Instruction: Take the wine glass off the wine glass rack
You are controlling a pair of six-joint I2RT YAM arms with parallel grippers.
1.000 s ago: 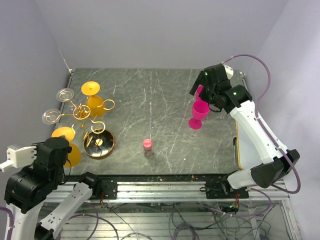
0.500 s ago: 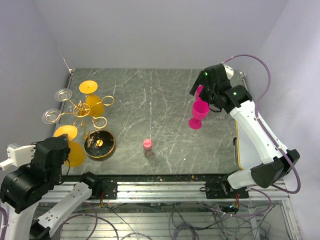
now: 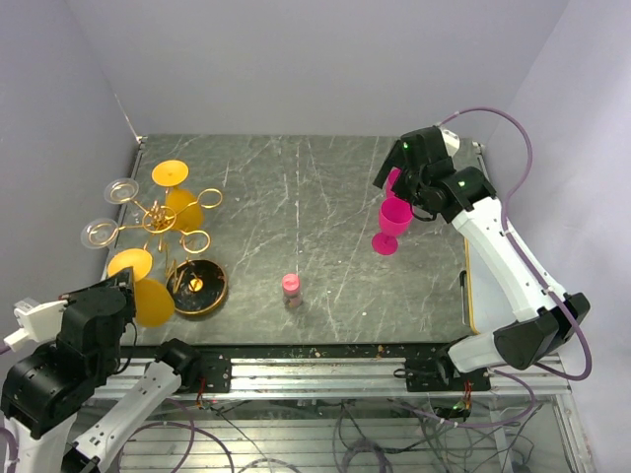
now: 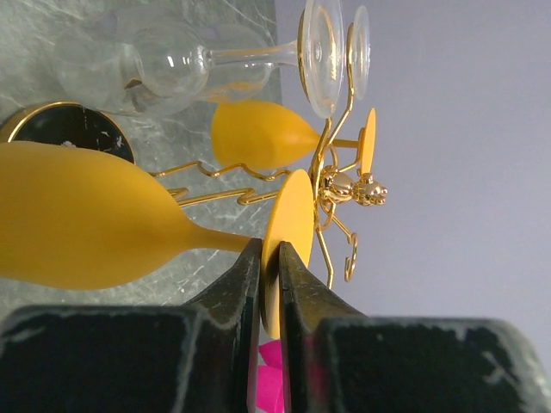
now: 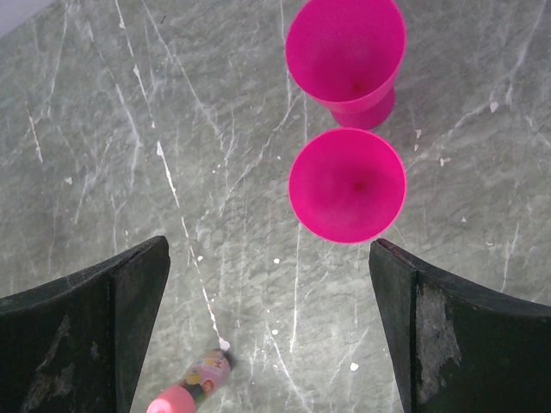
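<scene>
The yellow glass's foot lies at a slant across the left gripper's fingers, so the robot should open that gripper, line up with the foot, and pinch its near edge flat before pulling.
The gold wire wine glass rack stands at the table's left on a round dark base; it also shows in the left wrist view. It carries two clear glasses and a yellow glass. My left gripper is shut on the foot disc of another yellow wine glass, held upside down by a rack arm's end. In the top view that glass lies at the rack's near-left. My right gripper is open and empty above two pink glasses.
A small bottle with a pink cap stands near the table's front middle and shows in the right wrist view. The pink glasses stand at the right. Walls close the left and back sides.
My left gripper has turned a little, almost in place, and the yellow glass in it has shifted slightly. The rack has turned a little. The right arm has not moved.
</scene>
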